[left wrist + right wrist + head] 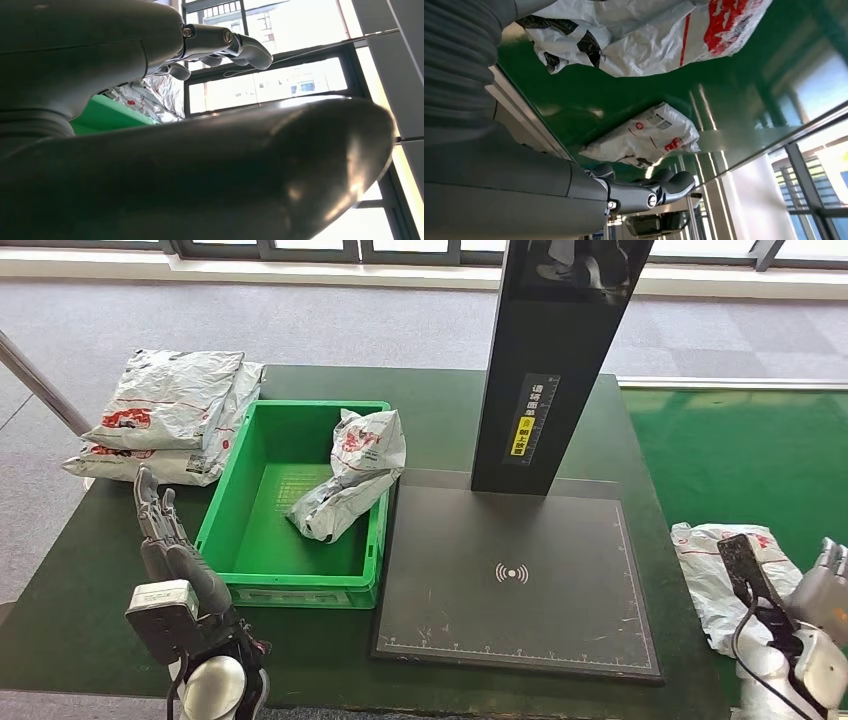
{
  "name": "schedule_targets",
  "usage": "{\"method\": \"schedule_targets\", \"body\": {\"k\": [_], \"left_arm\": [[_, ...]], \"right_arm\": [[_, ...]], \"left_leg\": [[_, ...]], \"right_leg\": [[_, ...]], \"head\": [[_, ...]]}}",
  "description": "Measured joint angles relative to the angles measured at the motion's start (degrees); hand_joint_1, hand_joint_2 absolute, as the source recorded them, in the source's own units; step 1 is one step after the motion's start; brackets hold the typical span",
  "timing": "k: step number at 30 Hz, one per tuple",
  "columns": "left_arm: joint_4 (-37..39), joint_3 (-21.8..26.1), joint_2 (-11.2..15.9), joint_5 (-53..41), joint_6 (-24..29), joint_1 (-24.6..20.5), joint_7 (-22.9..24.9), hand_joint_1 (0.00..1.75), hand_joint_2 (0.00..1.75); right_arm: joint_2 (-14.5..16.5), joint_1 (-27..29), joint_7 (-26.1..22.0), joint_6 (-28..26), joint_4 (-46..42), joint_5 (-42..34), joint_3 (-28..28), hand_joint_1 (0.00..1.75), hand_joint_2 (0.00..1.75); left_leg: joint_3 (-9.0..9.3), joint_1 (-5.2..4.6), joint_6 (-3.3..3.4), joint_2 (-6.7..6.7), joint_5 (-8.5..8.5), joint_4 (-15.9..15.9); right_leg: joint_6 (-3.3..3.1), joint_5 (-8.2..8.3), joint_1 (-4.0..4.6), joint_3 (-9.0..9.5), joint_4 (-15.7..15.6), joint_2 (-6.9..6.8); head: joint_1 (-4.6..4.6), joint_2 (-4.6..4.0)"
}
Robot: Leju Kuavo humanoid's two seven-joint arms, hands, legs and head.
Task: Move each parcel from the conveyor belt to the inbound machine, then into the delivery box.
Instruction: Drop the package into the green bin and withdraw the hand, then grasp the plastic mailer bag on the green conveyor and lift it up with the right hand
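The white parcel (pixel 712 580) will bend and hang down over my right gripper when I lift it, because loose wrinkles (pixel 601 45) run through the wrapping's end.
A white parcel with red print (pixel 712 578) lies on the green conveyor belt (pixel 745 455) at its near left edge. My right hand (pixel 795 605) hovers just beside and over it, fingers apart, holding nothing; the right wrist view shows this parcel (pixel 649 30) close to the hand and the fingers (pixel 644 194) stretched out free. A second parcel (pixel 644 137) lies farther along the belt. The inbound machine's black platform (pixel 510 575) stands bare. In the green delivery box (pixel 290 585) leans one crumpled parcel (pixel 352 475). My left hand (pixel 165 535) is raised beside the box, fingers straight and empty.
A stack of white parcels (pixel 170 415) lies on the dark table (pixel 440 405) behind and left of the box. The machine's tall black scanner post (pixel 550 360) rises behind the platform. The left wrist view shows the box edge (pixel 105 115) and the stacked parcels beside it.
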Motion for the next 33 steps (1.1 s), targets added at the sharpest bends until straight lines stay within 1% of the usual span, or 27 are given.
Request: {"method": "schedule_targets", "body": {"k": [2,4,7,9,11,13,21,23,25,29,33], "left_arm": [[0.0,-0.1,0.1,-0.2,-0.5,-0.1,0.2,0.0,0.0],[0.1,-0.2,0.1,-0.5,-1.0,-0.4,0.5,0.0,0.0],[0.6,-0.3,0.3,-1.1,-1.8,-1.3,1.0,0.0,0.0],[1.0,-0.4,0.3,-1.5,-2.3,-1.8,1.3,0.0,0.0],[1.5,-0.5,0.4,-2.0,-2.8,-2.3,1.7,0.0,0.0],[2.0,-0.6,0.4,-2.2,-3.1,-2.7,2.0,0.0,0.0],[3.4,-0.7,0.4,-2.6,-3.2,-3.4,2.2,0.0,0.0],[3.6,-0.7,0.4,-2.6,-3.3,-3.5,2.2,0.0,0.0],[3.9,-0.7,0.4,-2.8,-3.5,-3.5,2.4,0.0,0.0],[4.7,-0.7,0.5,-3.2,-4.3,-4.2,3.1,0.0,0.0],[6.0,-0.9,0.5,-3.7,-4.8,-4.7,3.6,0.0,0.0]], "right_arm": [[-2.1,-3.0,0.8,0.8,6.7,1.2,-0.1,0.0,1.75],[-3.5,-5.3,1.4,1.4,12.4,2.3,-0.1,0.0,1.75],[-4.5,-7.8,3.0,2.6,18.9,4.2,-0.1,0.0,1.75],[-4.8,-8.9,5.4,3.9,22.1,6.3,-0.1,0.0,1.75],[-5.0,-9.8,8.3,5.4,24.4,8.4,0.0,0.0,1.75],[-5.2,-10.5,10.1,6.7,26.4,9.5,0.0,0.0,1.75],[-5.7,-12.0,10.9,7.7,30.1,9.9,0.0,0.0,1.75],[-5.7,-12.2,11.0,8.0,30.6,10.0,0.0,0.87,1.75],[-5.8,-12.4,11.4,9.3,31.0,10.5,0.0,1.75,1.75],[-6.0,-12.7,13.2,12.8,31.8,13.3,0.5,1.75,1.75],[-6.0,-12.6,13.5,14.0,32.4,14.8,0.8,1.75,1.75]], "left_leg": [[0.01,-0.02,0.02,-0.01,0.01,0.0],[0.01,-0.03,0.02,-0.02,0.02,0.0],[0.01,-0.02,0.02,-0.01,0.02,0.0],[0.01,-0.02,0.02,-0.02,0.02,0.0],[0.01,-0.01,0.02,-0.03,0.02,0.0],[0.01,-0.01,0.02,-0.04,0.02,0.0],[0.01,-0.02,0.02,-0.04,0.02,0.0],[0.01,-0.02,0.02,-0.04,0.02,0.0],[0.02,-0.02,0.02,-0.04,0.02,0.0],[0.08,-0.02,0.02,-0.05,0.02,0.0],[0.11,-0.02,0.03,-0.08,0.02,0.0]], "right_leg": [[0.03,0.02,-0.03,0.01,0.0,0.0],[0.03,0.03,-0.03,0.01,0.0,-0.01],[0.03,0.03,-0.02,0.0,0.0,-0.01],[0.03,0.02,-0.02,0.0,0.0,-0.01],[0.03,0.02,-0.01,-0.01,0.0,-0.03],[0.03,0.01,-0.01,-0.01,0.0,-0.03],[0.03,0.01,-0.03,0.03,0.0,-0.03],[0.03,0.01,-0.03,0.03,0.0,-0.03],[0.03,0.01,-0.03,0.03,0.0,-0.03],[0.04,0.01,-0.02,0.09,0.0,-0.05],[0.05,0.0,-0.02,0.15,0.0,-0.08]], "head": [[0.0,0.0],[0.0,0.01],[-0.01,0.01],[-0.01,0.0],[-0.01,0.0],[-0.01,0.0],[-0.01,0.0],[-0.01,0.0],[-0.01,0.0],[-0.01,0.0],[-0.01,0.0]]}}
